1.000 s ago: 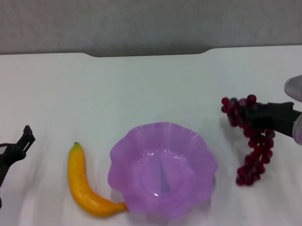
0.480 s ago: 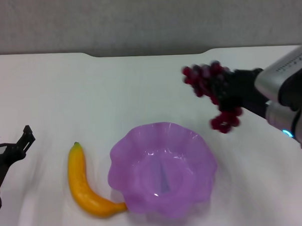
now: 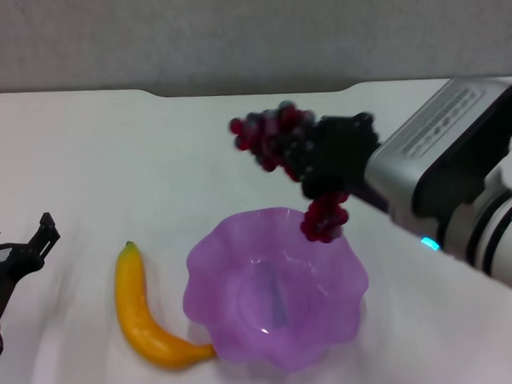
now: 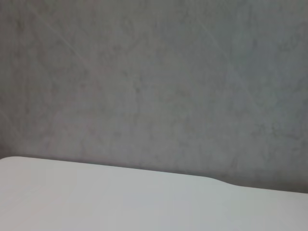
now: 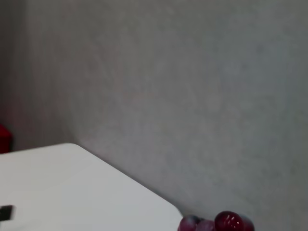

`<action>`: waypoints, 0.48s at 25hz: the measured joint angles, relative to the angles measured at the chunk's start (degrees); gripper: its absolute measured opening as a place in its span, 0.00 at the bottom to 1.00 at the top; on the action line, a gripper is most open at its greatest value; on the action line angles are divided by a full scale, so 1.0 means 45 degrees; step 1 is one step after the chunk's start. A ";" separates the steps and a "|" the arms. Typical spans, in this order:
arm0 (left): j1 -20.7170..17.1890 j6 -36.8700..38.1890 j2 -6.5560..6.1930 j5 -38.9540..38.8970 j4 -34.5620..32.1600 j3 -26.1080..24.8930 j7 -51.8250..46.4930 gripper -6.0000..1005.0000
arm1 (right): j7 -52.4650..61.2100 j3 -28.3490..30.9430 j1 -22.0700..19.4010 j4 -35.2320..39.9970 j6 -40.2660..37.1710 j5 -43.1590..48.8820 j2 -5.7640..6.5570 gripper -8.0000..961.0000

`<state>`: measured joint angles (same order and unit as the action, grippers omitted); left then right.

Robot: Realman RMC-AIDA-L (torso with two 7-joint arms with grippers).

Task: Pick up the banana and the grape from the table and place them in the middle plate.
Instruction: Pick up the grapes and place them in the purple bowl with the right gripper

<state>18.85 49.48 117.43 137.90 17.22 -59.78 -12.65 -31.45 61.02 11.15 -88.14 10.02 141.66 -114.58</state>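
Note:
The grapes [image 3: 271, 136] are clear above the purple plate's far rim and the plate's middle [image 3: 276, 295] is open, so my right gripper should continue inward and down, releasing them there.
My right gripper [image 3: 323, 163] is shut on the bunch of dark red-purple grapes [image 3: 275, 132] and holds it in the air above the far rim of the translucent purple plate [image 3: 242, 252]. One end of the bunch hangs down over the rim. A few grapes [image 5: 216, 223] show in the right wrist view. The yellow-orange banana [image 3: 138, 312] lies on the table left of the plate, its lower end touching the plate's edge. My left gripper [image 3: 20, 249] rests at the left edge, away from the banana.
The white table [image 3: 110, 156] ends at a grey wall [image 3: 249, 31] behind. The right arm's silver body [image 3: 446, 162] reaches in from the right above the table.
My right gripper has lifted the grapes off the table at the right and carried them left, now above the plate's far rim. The left arm, banana and plate have not moved.

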 joint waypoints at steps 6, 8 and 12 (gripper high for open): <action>0.0037 0.0000 0.0014 0.0000 0.0001 0.0022 0.0000 0.90 | 0.0030 -0.1061 0.0363 0.0779 -0.0454 -0.0091 -0.0028 0.18; 0.0038 0.0000 0.0017 0.0001 0.0001 0.0024 0.0000 0.90 | 0.0060 -0.1322 0.0490 0.1069 -0.0580 -0.0096 -0.0041 0.18; 0.0044 0.0000 0.0018 0.0000 0.0001 0.0020 0.0000 0.90 | 0.0085 -0.1534 0.0524 0.1434 -0.0791 -0.0096 -0.0044 0.18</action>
<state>19.05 49.48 117.51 137.90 17.23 -59.69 -12.65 -31.07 54.12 13.51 -81.69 6.46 141.23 -114.78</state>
